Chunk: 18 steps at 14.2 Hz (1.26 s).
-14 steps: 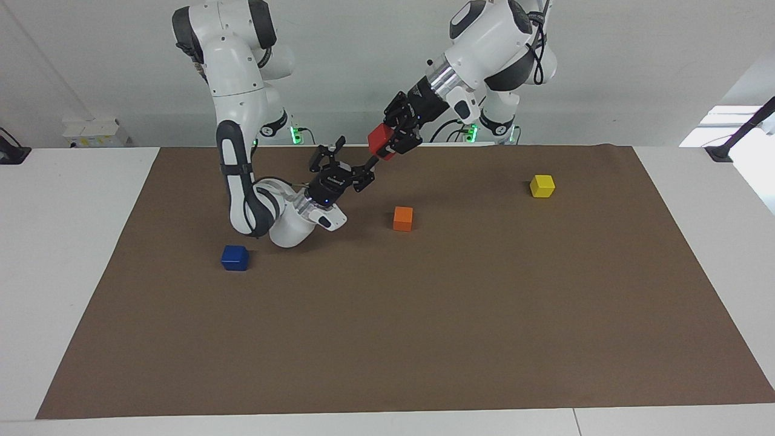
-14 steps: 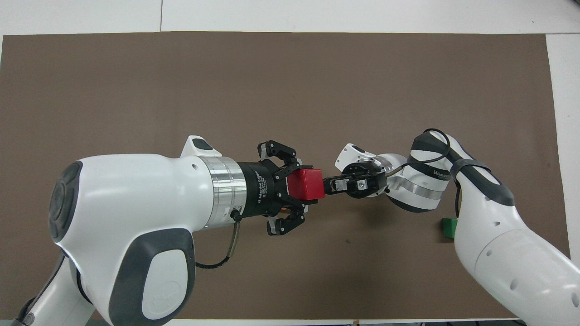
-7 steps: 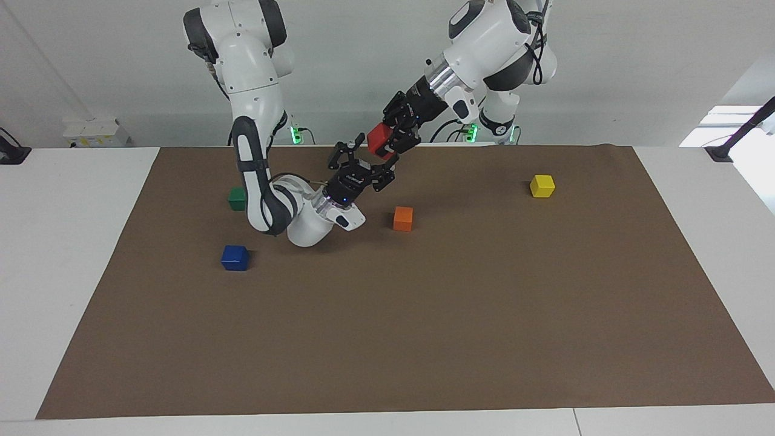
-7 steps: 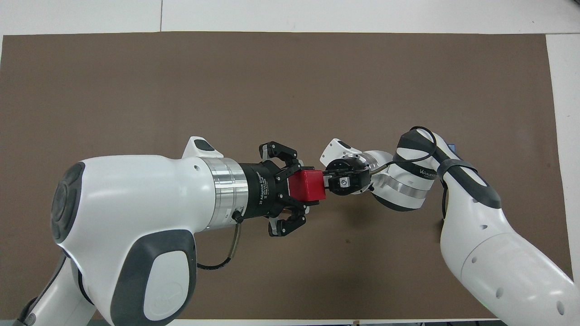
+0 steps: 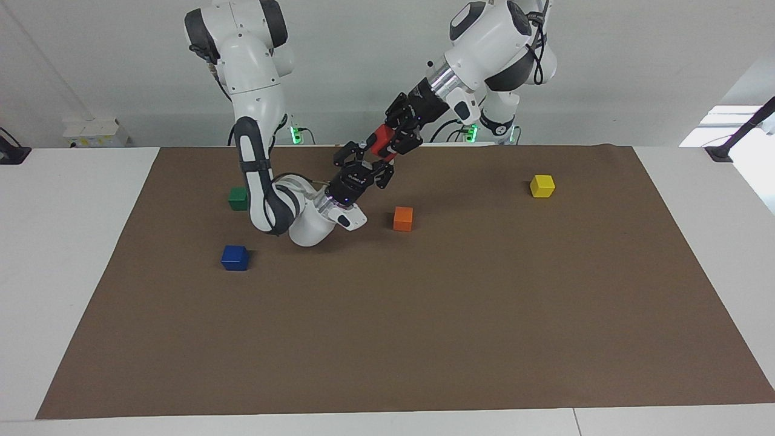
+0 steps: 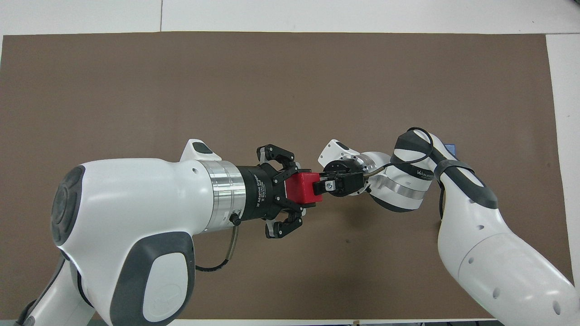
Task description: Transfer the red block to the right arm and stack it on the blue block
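Both my grippers are on the red block (image 6: 301,188), so my left gripper should open and move back before my right gripper takes the red block to the blue block (image 5: 234,258).
My left gripper (image 5: 389,143) is shut on the red block (image 5: 380,138) and holds it in the air over the mat, near the robots' edge. In the overhead view the red block (image 6: 302,186) sticks out of the left gripper (image 6: 309,188) toward the right arm. My right gripper (image 5: 367,158), with its blue light, points up and is shut on the block's free end. It shows mostly side-on in the overhead view (image 6: 327,184). The blue block (image 5: 235,257) sits on the mat toward the right arm's end, apart from both grippers.
A brown mat (image 5: 424,315) covers the table. On it are a green cube (image 5: 237,198) nearer to the robots than the blue block, an orange cube (image 5: 403,218) under the grippers' meeting point, and a yellow cube (image 5: 542,186) toward the left arm's end.
My right gripper has risen and moved toward the left gripper until its fingers reach the red block. The left gripper has kept hold of the block and barely moved.
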Motion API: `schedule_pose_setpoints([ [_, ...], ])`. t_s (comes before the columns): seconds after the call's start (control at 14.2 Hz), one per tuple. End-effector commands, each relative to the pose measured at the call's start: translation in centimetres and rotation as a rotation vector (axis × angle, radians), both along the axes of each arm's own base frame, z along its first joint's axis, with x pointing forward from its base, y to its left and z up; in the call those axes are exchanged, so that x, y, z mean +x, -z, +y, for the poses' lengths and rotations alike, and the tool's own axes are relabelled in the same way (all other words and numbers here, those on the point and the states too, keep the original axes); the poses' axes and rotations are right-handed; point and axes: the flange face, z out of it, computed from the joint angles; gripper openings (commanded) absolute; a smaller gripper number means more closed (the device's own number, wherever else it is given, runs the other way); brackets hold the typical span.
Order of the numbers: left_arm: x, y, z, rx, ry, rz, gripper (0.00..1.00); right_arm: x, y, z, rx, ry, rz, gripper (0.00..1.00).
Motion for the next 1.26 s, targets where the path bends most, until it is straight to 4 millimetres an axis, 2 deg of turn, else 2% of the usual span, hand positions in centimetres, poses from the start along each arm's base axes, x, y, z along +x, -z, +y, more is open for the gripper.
schedule_pose_setpoints([
  [0.0,-1.1,-0.3,0.1,-0.021,-0.029,0.012,0.00,0.4,-0.1,0.3,-0.007,0.046,-0.023,0.00],
  [0.07,-1.0,-0.3,0.1,-0.019,-0.026,0.012,0.37,0.5,-0.1,0.2,-0.005,0.047,-0.024,0.00],
  [0.14,-0.9,-0.6,0.2,-0.023,-0.033,0.010,0.99,0.5,-0.2,0.1,-0.005,0.049,-0.025,0.00],
  [0.28,-0.5,-1.0,0.9,-0.023,-0.044,0.006,1.00,0.6,-0.4,-0.1,0.001,0.051,-0.030,0.00],
  [0.35,-0.3,-1.8,1.8,-0.026,-0.057,-0.008,1.00,0.6,-0.4,-0.2,0.003,0.049,-0.031,0.00],
  [0.49,0.2,-4.1,5.2,-0.022,-0.089,-0.028,1.00,0.7,-0.6,-0.4,0.006,0.048,-0.032,0.00],
  [0.63,1.6,-4.7,9.7,0.008,-0.094,0.000,1.00,1.0,-1.5,-1.1,-0.009,0.042,-0.033,0.00],
  [0.77,3.1,-4.2,13.3,0.032,-0.056,-0.075,1.00,1.5,-2.7,-2.8,-0.083,0.032,-0.038,0.00],
  [0.91,5.0,-3.5,18.4,0.097,-0.016,-0.147,1.00,1.9,-5.5,-6.4,-0.219,0.013,-0.033,0.00],
  [0.98,5.9,-3.0,21.4,0.179,0.037,-0.200,1.00,2.1,-6.5,-7.5,-0.251,0.013,-0.021,0.00],
  [1.12,7.0,-1.3,24.3,0.359,0.273,-0.339,1.00,2.4,-7.9,-9.6,-0.309,-0.020,-0.019,0.00],
  [1.19,7.7,-0.4,26.5,0.453,0.408,-0.380,1.00,2.7,-8.7,-11.1,-0.356,-0.020,-0.009,0.00],
])
